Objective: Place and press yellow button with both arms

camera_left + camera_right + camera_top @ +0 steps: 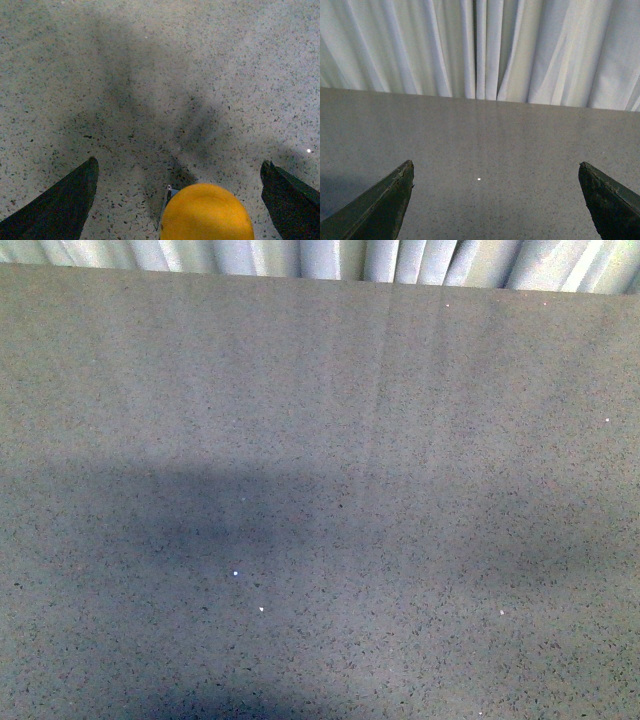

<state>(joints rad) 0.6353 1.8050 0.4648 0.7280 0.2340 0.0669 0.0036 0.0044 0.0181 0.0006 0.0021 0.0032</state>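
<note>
The bluish-clear base [171, 193] shows below the cap, so the yellow button [207, 215] will move as one piece, with its base attached, when the robot carries it.
The yellow button [206, 213] shows only in the left wrist view: its domed orange-yellow cap, with a bit of the bluish-clear base beside it, stands on the speckled table. My left gripper [180, 167] is open, its dark fingers wide apart on either side of the cap and not touching it. My right gripper [496, 170] is open and empty above bare table, facing the curtain. Neither arm nor the button shows in the front view.
The speckled grey table [320, 490] fills the front view, with soft shadows across its near half. A pale pleated curtain [485, 50] hangs behind the table's far edge [480, 100].
</note>
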